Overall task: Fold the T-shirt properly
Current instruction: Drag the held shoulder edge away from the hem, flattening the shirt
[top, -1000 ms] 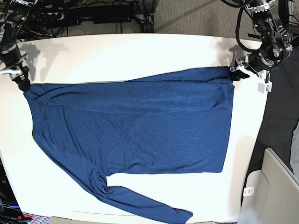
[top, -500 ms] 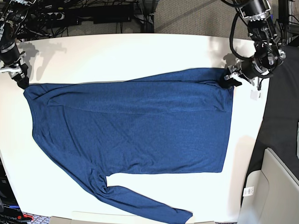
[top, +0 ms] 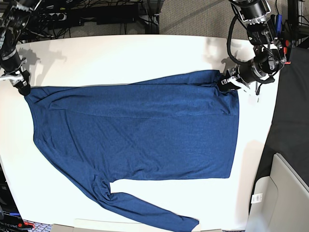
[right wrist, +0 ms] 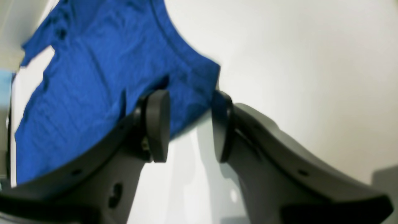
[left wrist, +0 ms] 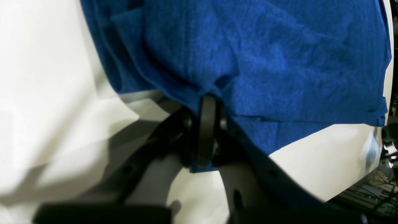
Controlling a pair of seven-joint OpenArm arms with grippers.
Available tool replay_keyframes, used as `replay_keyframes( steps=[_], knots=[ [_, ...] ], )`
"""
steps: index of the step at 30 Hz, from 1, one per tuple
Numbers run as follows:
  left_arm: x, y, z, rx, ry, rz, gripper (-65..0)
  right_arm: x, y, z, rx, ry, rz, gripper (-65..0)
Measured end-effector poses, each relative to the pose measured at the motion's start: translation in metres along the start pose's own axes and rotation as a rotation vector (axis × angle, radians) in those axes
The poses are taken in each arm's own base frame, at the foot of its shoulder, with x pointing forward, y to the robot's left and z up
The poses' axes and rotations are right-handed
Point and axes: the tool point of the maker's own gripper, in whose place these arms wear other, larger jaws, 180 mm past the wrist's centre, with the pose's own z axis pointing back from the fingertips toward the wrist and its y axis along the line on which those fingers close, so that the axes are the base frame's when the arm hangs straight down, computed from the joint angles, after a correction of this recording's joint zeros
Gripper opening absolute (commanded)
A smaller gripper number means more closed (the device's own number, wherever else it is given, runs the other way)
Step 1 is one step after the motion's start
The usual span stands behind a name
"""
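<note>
The T-shirt's near corner [top: 33, 91] is lying loose inside my open right gripper, so next my right gripper closes farther in on that corner [right wrist: 191, 95] before both grippers pull the T-shirt back.
The dark blue long-sleeved T-shirt [top: 140, 130] lies spread flat on the white table [top: 120, 53], one sleeve trailing to the far edge. My left gripper [top: 226, 82] is at the shirt's near corner on that arm's side. In the left wrist view it [left wrist: 206, 124] is shut on a fold of the shirt [left wrist: 279, 62]. My right gripper [top: 22, 88] is at the shirt's near corner on that arm's side. In the right wrist view it [right wrist: 190, 124] is open, its two fingers apart, with the shirt's corner [right wrist: 199, 77] lying just beyond and between them on the table.
Cables and a power strip [top: 96, 14] run off the table's near edge. A grey bin [top: 282, 198] and dark cloth [top: 289, 121] lie off the table's left edge. A black box with red parts [top: 12, 223] sits at the far right corner.
My left gripper has moved toward my right gripper across the table with the shirt's near corner on the left arm's side, drawing that edge inward. The right gripper has stayed at the near corner on the right arm's side.
</note>
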Motion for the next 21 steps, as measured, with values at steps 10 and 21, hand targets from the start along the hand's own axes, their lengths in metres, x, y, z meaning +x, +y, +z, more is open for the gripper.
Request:
replay_keyframes(
  steps=[10,21],
  knots=[
    [-0.001,0.001,0.000,0.000,0.003,0.000,-64.9,-0.008,0.017,-0.039,0.060,0.021,-0.078,-46.0],
    [0.002,0.011,0.012,0.044,0.006,-0.030,-64.9,-0.024,0.026,-0.041,0.071,0.129,-0.033,-64.5]
  ],
)
